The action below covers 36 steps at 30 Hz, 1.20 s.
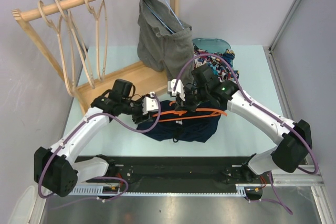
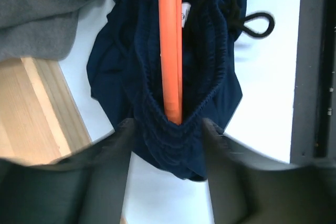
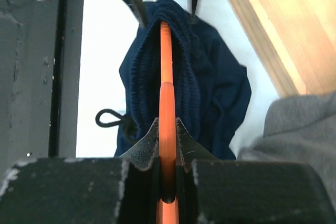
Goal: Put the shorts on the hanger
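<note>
I should clamp the hanger's tucked end (image 2: 175, 115) with the waistband in my left gripper to free my right gripper, as the hanger's loose end (image 1: 223, 112) sticks out past the navy shorts.
The navy shorts (image 1: 184, 128) lie bunched on the table in the middle, with the orange hanger (image 1: 202, 112) threaded through the waistband. My right gripper (image 1: 181, 98) is shut on the hanger bar; in the right wrist view its jaws (image 3: 167, 124) pinch the orange bar (image 3: 165, 77) near the hanger's middle. My left gripper (image 1: 152, 106) is open at the shorts' left end. In the left wrist view it (image 2: 168, 125) straddles the waistband fold (image 2: 121, 61) with the hanger's end (image 2: 169, 40) inside it. A drawstring loop (image 2: 260, 24) lies beside.
A wooden rack at the back left holds pale wooden hangers (image 1: 79, 45); its base (image 2: 42, 108) lies close to the shorts. Grey shorts (image 1: 163, 40) hang on a blue wire hanger. Colourful clothes (image 1: 218, 56) sit in a bin behind. A black rail (image 1: 173, 169) runs along the front.
</note>
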### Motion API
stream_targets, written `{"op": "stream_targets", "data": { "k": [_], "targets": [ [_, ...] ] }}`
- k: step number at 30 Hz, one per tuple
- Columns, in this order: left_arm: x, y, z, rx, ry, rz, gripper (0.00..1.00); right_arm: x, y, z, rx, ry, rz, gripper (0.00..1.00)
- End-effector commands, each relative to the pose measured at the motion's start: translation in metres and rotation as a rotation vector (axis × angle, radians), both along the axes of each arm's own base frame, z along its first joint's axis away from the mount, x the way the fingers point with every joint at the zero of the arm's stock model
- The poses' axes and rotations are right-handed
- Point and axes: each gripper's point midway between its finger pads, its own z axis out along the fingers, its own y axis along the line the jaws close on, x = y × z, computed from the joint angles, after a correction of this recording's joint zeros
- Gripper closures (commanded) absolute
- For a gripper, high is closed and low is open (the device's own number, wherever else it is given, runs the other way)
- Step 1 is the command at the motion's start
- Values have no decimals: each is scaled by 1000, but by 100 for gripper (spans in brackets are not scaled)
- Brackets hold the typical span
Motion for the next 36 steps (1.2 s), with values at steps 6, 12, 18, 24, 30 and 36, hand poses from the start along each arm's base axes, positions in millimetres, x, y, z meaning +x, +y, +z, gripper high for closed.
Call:
{"op": "stream_targets", "data": {
  "k": [6,12,18,24,30,36],
  "targets": [
    [-2,28,-9,-13,-17,14,23,2,16,18,132,-48,89,100],
    [3,7,-10,-76,-7,-33,22,4,20,20,149,-61,88,100],
    [6,-17,-14,-95,-14,-65,38,5,24,23,159,-72,83,100],
    [8,-17,-17,-94,32,-18,100,10,15,31,154,-62,3,91],
    [22,-5,-8,-145,84,107,100,21,-37,46,166,89,-295,49],
    [12,8,-5,-181,76,67,100,30,-96,44,206,186,-542,35]
  ]
}}
